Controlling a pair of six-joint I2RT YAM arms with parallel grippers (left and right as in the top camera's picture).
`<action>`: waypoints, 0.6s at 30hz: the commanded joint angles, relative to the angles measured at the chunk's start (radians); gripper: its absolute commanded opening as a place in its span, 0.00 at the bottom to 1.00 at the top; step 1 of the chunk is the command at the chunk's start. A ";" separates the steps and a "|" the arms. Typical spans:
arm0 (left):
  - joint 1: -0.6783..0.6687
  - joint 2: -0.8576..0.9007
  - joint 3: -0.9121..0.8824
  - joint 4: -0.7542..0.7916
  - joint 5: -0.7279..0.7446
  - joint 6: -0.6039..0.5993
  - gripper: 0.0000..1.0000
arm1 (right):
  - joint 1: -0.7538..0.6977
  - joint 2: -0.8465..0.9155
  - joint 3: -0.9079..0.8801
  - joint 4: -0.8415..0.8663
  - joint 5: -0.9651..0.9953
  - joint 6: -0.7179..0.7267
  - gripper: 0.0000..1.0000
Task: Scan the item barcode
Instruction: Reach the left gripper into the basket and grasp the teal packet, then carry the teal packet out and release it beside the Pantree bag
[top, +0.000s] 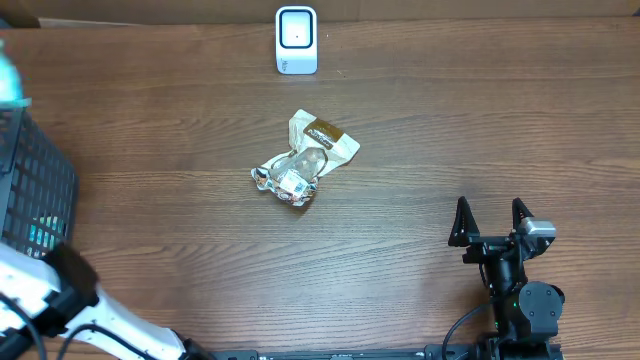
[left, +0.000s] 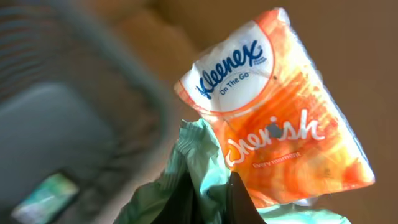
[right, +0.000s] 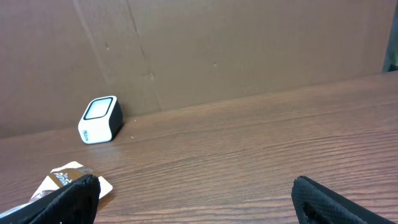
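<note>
The green packet and orange pack are clear of the basket, so my left gripper should keep going to the free table next to the snack packet and let go there.
In the left wrist view my left gripper is shut on the crumpled edge of a pale green plastic packet. An orange Kleenex tissue pack lies tight against the green one, held up in the air; I cannot tell whether the two are joined. Overhead, a teal bit of this bundle shows at the far left edge above the basket. The white scanner with a dark window stands at the back centre, also seen as the scanner from the right wrist. My right gripper rests open at the front right, holding nothing.
A grey plastic basket stands at the left edge, blurred as the basket in the left wrist view. A crumpled clear and beige snack packet lies on the wooden table in front of the scanner. A cardboard wall backs the table.
</note>
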 joint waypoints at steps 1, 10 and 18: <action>-0.211 -0.065 -0.042 0.002 0.096 0.154 0.04 | -0.007 -0.006 -0.010 0.005 0.010 -0.004 1.00; -0.587 -0.081 -0.466 0.002 -0.208 0.159 0.04 | -0.007 -0.006 -0.010 0.005 0.010 -0.004 1.00; -0.727 -0.079 -0.978 0.101 -0.283 0.079 0.04 | -0.007 -0.006 -0.010 0.005 0.010 -0.004 1.00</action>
